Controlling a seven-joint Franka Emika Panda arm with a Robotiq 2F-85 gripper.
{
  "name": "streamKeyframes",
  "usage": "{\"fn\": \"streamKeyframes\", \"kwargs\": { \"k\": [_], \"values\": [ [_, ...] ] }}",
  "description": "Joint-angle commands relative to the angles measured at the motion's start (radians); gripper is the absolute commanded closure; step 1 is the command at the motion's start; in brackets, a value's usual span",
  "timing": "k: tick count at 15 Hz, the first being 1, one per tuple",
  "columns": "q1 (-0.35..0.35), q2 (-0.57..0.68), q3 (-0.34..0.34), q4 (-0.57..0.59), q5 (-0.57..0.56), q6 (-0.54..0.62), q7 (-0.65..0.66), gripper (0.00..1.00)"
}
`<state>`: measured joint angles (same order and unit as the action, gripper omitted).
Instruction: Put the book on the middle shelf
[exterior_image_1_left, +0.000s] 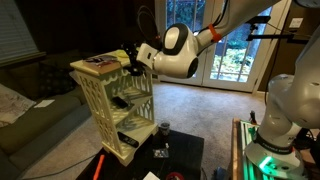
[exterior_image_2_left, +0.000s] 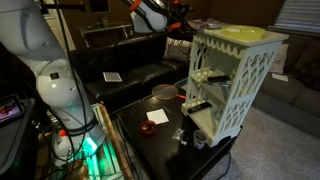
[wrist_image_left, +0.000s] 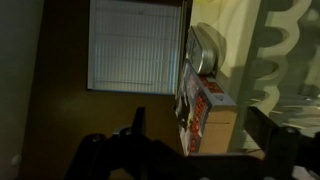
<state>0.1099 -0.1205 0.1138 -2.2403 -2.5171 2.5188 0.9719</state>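
The book's near end (wrist_image_left: 217, 128) lies off-centre and shallow between my open fingers, so I should move my gripper over and reach further (wrist_image_left: 196, 98) along the book before closing.
The book (exterior_image_1_left: 100, 62), thick with a greyish picture cover, lies flat on the top board of the cream-white lattice rack (exterior_image_1_left: 92, 100). In the wrist view the book (wrist_image_left: 192, 112) shows edge-on between my two dark fingers. My gripper (exterior_image_1_left: 130, 60) is level with the rack's top, at the book's near edge, open, with its fingers (wrist_image_left: 197, 122) still short of the book. The middle shelf (exterior_image_1_left: 128, 101) lies below, also in an exterior view (exterior_image_2_left: 205, 88), and holds dark items. A yellow-green flat thing (exterior_image_2_left: 245, 33) lies on the rack top.
The rack stands on a black low table (exterior_image_2_left: 150, 135) with a small cup (exterior_image_1_left: 165, 128), a bowl (exterior_image_2_left: 149, 128) and a white card (exterior_image_2_left: 155, 117). A black remote-like bar (exterior_image_1_left: 125, 146) lies on the lowest board. A dark sofa (exterior_image_2_left: 130, 70) is behind. My white robot base (exterior_image_1_left: 285, 110) stands nearby.
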Motion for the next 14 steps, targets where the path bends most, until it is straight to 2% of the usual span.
{"fn": "streamKeyframes", "kwargs": {
  "k": [1, 7, 14],
  "values": [
    [0.018, 0.0, -0.016, 0.001, 0.005, -0.001, -0.006, 0.0],
    [0.015, 0.055, -0.024, 0.004, 0.006, 0.033, 0.028, 0.0],
    [0.035, 0.081, 0.003, 0.042, 0.006, 0.009, 0.087, 0.0]
  ]
}}
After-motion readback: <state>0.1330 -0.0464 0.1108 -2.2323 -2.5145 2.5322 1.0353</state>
